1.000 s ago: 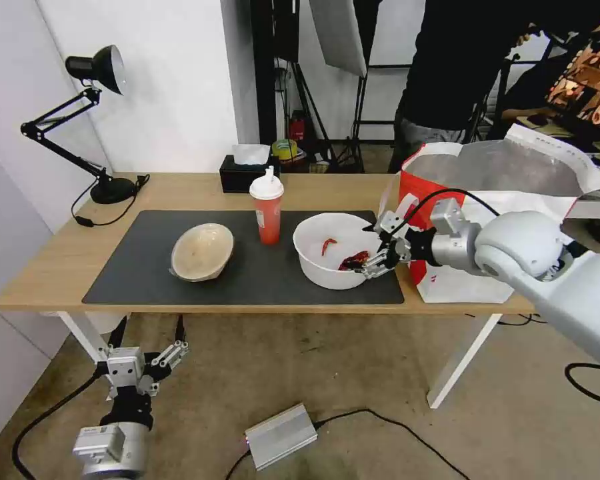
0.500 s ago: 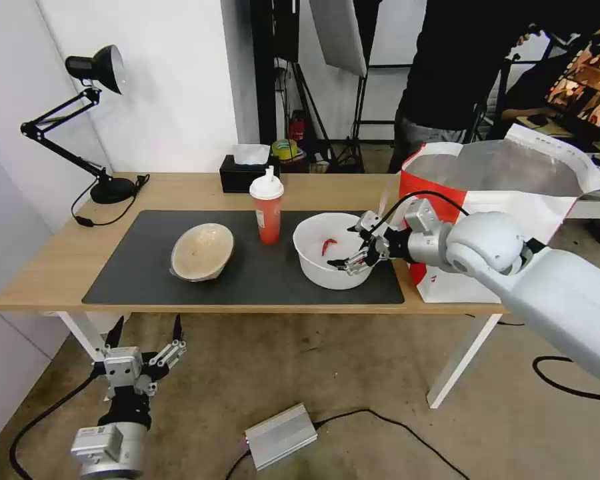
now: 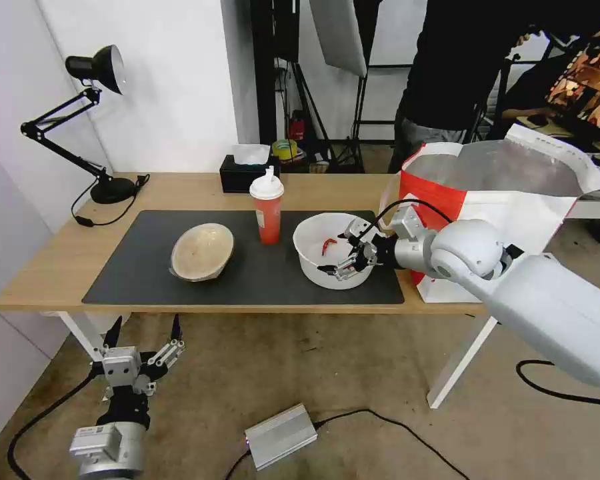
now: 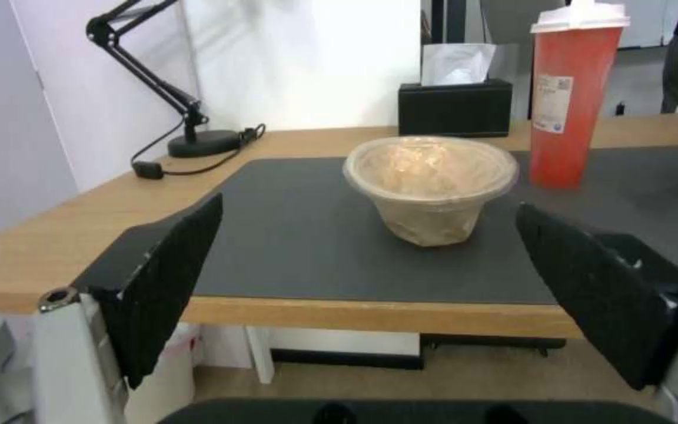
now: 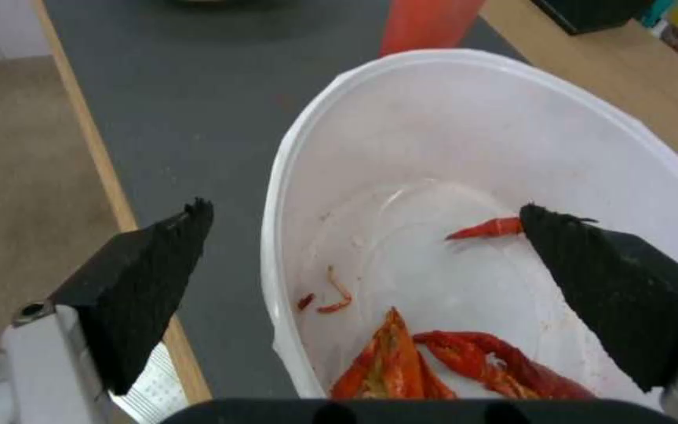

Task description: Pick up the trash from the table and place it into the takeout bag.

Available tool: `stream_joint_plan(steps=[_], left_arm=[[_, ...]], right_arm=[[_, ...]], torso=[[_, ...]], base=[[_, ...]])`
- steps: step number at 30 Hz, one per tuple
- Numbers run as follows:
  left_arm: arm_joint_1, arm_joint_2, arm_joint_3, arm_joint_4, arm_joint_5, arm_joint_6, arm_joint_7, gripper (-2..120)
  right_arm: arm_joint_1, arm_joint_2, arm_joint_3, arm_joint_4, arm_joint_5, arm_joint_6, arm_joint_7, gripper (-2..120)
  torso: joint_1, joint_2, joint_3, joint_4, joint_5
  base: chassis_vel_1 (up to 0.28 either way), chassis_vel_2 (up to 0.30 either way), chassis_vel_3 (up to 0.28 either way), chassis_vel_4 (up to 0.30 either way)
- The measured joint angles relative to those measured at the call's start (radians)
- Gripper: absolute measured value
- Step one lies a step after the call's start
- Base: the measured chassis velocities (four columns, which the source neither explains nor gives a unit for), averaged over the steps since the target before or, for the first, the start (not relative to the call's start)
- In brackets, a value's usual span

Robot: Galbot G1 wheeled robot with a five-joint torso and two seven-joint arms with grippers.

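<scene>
The red food scraps (image 3: 329,247) sit low inside tall walls (image 3: 323,227), so I expect them to travel along in the leaning large white bowl when I raise its rim.
The large white bowl (image 3: 310,261) with red food scraps sits on the dark mat (image 3: 147,267) of the table (image 3: 180,190). My right gripper (image 3: 337,257) is open and straddles the bowl's near rim. In the right wrist view one finger (image 5: 606,282) hangs inside the bowl (image 5: 465,135) and the other (image 5: 143,277) outside, above the mat. The red cup (image 3: 267,217) stands left of the bowl, and the beige bowl (image 3: 202,251) lies farther left. The takeout bag (image 3: 513,200) stands open at the table's right end. My left gripper (image 3: 147,327) is open below the table's front edge, facing the beige bowl (image 4: 431,182) and the cup (image 4: 571,100).
A black tissue box (image 3: 245,175) sits at the table's back edge, and a desk lamp (image 3: 93,120) at the back left corner. A silver box (image 3: 280,437) and cables lie on the floor in front. A person stands behind the bag.
My right gripper has moved left from the bowl's right rim to over its near rim, with one finger now inside. The left gripper has barely shifted.
</scene>
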Motion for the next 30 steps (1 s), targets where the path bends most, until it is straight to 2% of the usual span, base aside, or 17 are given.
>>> stream_joint_plan(steps=[30], left_arm=[[-0.009, 0.001, -0.006, 0.013, -0.006, 0.000, -0.001, 100]], right_arm=[[-0.010, 0.052, -0.028, -0.081, -0.015, -0.006, 0.015, 100]], torso=[[0.000, 0.000, 0.000, 0.0000, 0.0001]], base=[[0.000, 0.000, 0.000, 0.000]])
